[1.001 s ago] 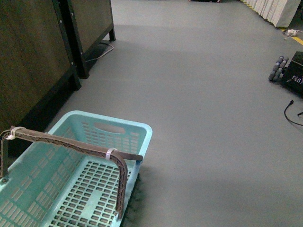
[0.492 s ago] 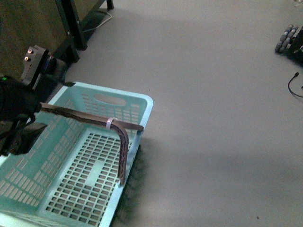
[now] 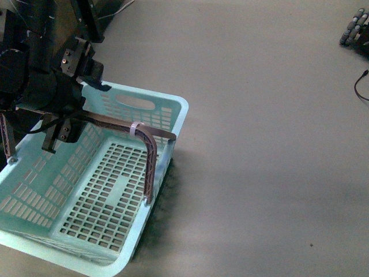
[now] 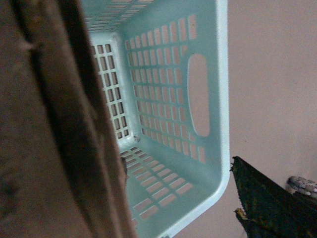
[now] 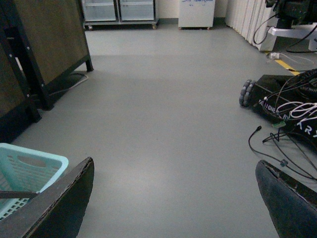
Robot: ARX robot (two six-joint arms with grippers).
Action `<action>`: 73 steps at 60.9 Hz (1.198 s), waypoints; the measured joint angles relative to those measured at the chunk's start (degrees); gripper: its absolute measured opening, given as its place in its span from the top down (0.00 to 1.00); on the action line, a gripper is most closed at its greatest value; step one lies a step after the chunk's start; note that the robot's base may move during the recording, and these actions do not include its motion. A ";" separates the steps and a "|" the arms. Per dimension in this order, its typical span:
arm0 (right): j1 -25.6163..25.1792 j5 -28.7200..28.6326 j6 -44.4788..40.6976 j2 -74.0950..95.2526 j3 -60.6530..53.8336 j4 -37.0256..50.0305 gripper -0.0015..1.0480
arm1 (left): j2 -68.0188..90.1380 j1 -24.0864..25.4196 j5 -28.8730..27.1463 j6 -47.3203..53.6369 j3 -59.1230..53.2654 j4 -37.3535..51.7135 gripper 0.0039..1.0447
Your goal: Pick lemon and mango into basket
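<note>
The brown handle joins midway (image 3: 148, 198) on the rim of the basket (image 3: 106, 193). I expect the basket to hang under the handle with its opening facing up when I carry it.
The pale turquoise basket (image 3: 173, 115) stands on the grey floor at the lower left, and nothing shows inside it. Its brown handle (image 3: 147, 150) arches across the slotted floor. My left gripper (image 3: 75, 109) hangs open over the basket's far left corner. In the left wrist view the basket's wall (image 4: 213, 99) fills the picture, with the handle (image 4: 54, 129) close up and one dark fingertip (image 4: 257, 193) beside the rim. My right gripper (image 5: 176, 198) is open over bare floor, right of the basket's corner (image 5: 34, 166). The lemon and the mango are out of view.
A dark wooden cabinet on a black frame (image 5: 44, 44) stands behind the basket. A wheeled black robot base (image 5: 272, 96) with loose cables (image 5: 270, 146) sits on the floor to the right. White cabinets (image 5: 119, 10) line the far wall.
The front view has tipped downward, so the basket shows more fully. My left arm has come into view and moved over the basket's far left corner.
</note>
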 joint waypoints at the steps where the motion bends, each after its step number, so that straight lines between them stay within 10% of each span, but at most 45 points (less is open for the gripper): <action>1: 0.02 0.00 0.00 0.00 0.00 0.00 0.08 | 0.13 0.00 0.02 -0.02 0.07 -0.11 0.49; 12: 0.02 0.00 0.00 0.00 0.00 0.00 0.08 | 0.22 0.07 0.50 -3.45 0.35 -0.83 0.72; 73: 0.00 0.00 0.00 0.00 0.00 0.00 0.08 | -65.18 1.09 -0.04 -4.59 -14.86 -19.96 0.74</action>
